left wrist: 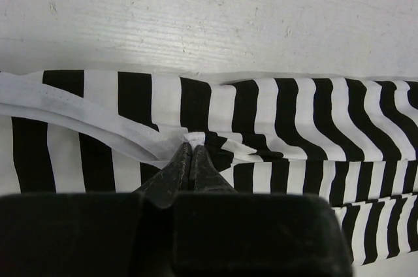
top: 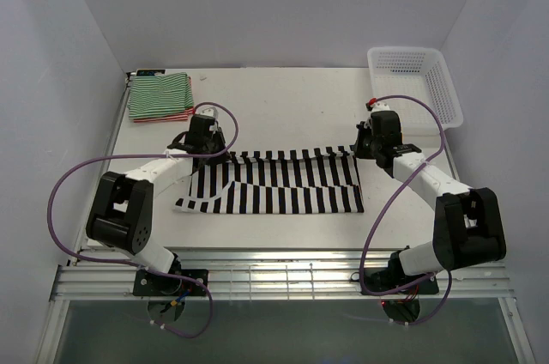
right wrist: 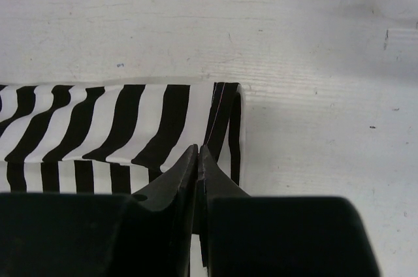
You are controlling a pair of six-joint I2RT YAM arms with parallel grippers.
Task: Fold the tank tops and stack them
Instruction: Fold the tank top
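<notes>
My left gripper keeps moving toward the tank top's middle (top: 235, 183) and lets go there, because the black-and-white tank top's far edge (top: 279, 156) is straight from gripper to gripper.
The black-and-white tank top (top: 274, 185) lies spread across the table's middle, its far edge lifted and folding toward the near side. My left gripper (top: 206, 142) is shut on a pinch of its far left edge (left wrist: 193, 138). My right gripper (top: 371, 142) is shut on its far right edge (right wrist: 196, 134). The green-and-white tank top (top: 159, 94) lies folded at the far left on top of the red-and-white tank top (top: 163, 115), which shows only as a strip along the near edge.
A white lattice basket (top: 416, 82) stands at the far right corner. The table's near edge has a metal rail (top: 274, 282). Purple cables loop beside both arms.
</notes>
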